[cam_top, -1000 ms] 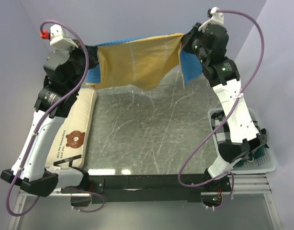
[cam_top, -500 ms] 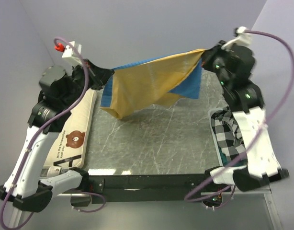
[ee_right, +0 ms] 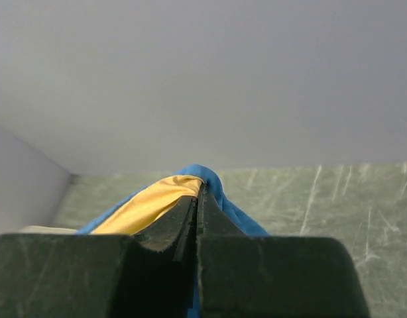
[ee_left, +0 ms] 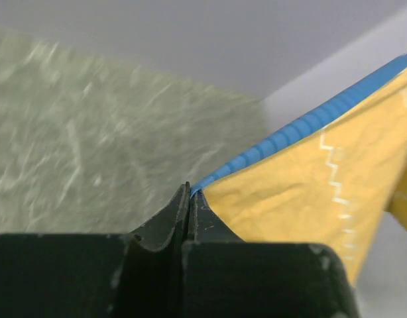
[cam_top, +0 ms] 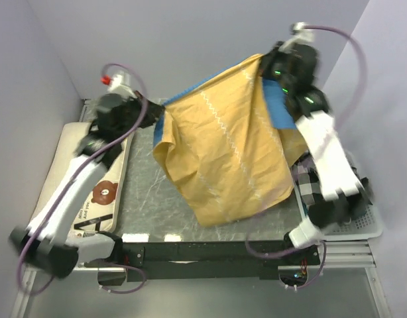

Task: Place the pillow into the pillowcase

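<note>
A blue flap of the pillowcase (cam_top: 274,99) is hanging folded next to my right gripper. Next, I put the pillowcase down and spread out the flap (cam_top: 282,121) with my right gripper.
The mustard-yellow pillowcase (cam_top: 230,156) with pale zigzag stripes and a blue back hangs stretched between my two grippers above the table. My left gripper (cam_top: 157,112) is shut on its left top corner; the left wrist view shows the blue edge and yellow cloth (ee_left: 309,192) pinched at the tips (ee_left: 189,190). My right gripper (cam_top: 262,63) is shut on its right top corner; the right wrist view shows the cloth (ee_right: 157,199) at the tips (ee_right: 201,189). The cream pillow (cam_top: 101,192) with the brown bear print lies along the table's left edge, partly under my left arm.
A black-and-white checked cloth (cam_top: 309,189) lies in a white basket (cam_top: 369,222) at the right edge, partly behind my right arm. The grey marbled tabletop (cam_top: 150,205) shows below the hanging sack. Walls close in on the left, back and right.
Both grippers have swung the pillowcase down and toward the near side. It has spread from a bunched band into a large hanging sheet over the table's middle.
</note>
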{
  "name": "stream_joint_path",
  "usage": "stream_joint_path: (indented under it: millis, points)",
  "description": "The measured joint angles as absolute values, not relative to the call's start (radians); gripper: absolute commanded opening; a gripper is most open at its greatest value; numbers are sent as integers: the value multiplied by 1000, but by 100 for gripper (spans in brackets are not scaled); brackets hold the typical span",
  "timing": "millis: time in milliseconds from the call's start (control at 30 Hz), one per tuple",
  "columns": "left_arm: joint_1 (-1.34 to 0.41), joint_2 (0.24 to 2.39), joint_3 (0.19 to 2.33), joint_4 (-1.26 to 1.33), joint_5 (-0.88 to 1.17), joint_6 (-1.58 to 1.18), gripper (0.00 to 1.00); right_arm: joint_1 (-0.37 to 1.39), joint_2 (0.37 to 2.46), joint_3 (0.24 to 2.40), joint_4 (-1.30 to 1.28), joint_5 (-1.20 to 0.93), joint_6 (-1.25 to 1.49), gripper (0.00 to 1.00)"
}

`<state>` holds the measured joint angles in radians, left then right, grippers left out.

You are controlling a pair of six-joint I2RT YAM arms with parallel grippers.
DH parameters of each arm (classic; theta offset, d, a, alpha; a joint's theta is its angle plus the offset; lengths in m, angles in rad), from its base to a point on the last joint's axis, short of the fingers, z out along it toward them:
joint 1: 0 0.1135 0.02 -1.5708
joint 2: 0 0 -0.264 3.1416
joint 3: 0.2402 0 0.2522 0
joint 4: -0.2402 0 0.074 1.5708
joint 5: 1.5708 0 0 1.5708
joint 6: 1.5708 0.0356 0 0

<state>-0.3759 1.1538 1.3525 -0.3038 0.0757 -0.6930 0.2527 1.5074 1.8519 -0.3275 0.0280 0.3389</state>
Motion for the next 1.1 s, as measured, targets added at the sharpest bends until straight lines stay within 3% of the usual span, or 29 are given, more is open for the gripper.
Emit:
stream_joint_path:
  millis: [67, 100, 167, 200, 267, 300, 333, 400, 467, 600, 767, 900, 1100]
  points:
    - [-361, 1264, 1277, -260, 46, -732, 1, 245, 1687, 1921, -321, 19, 331, 23]
    - [-348, 1344, 1258, -245, 35, -753, 1, 243, 1815, 1996, -334, 7, 328, 53]
    - [-320, 1519, 1253, -233, 21, -785, 2, 236, 2085, 2212, -389, -7, 331, 74]
    - [-303, 1583, 1253, -229, 20, -795, 7, 234, 2212, 2332, -439, -22, 328, 85]
    - [-258, 1707, 1259, -238, 25, -812, 18, 233, 2392, 2485, -510, -43, 329, 95]
    - [-237, 1740, 1266, -245, 30, -816, 42, 234, 2421, 2487, -540, -43, 325, 98]
    - [-213, 1772, 1275, -256, 38, -822, 58, 236, 2425, 2437, -558, -40, 323, 100]
    - [-170, 1792, 1292, -268, 50, -832, 81, 241, 2350, 2264, -566, -22, 324, 100]
    - [-132, 1782, 1322, -275, 55, -833, 87, 248, 2215, 2061, -564, -4, 330, 100]
    - [-120, 1713, 1366, -278, 55, -819, 88, 264, 1888, 1816, -538, 36, 351, 100]
    - [-231, 1557, 1342, -316, -26, -799, 79, 278, 1576, 1607, -398, 96, 373, 98]
    - [-474, 1449, 1219, -296, -113, -804, 76, 277, 1535, 1461, -315, 107, 398, 97]
    - [-751, 1480, 1018, -277, -179, -825, 91, 272, 1663, 1282, -334, 118, 418, 98]
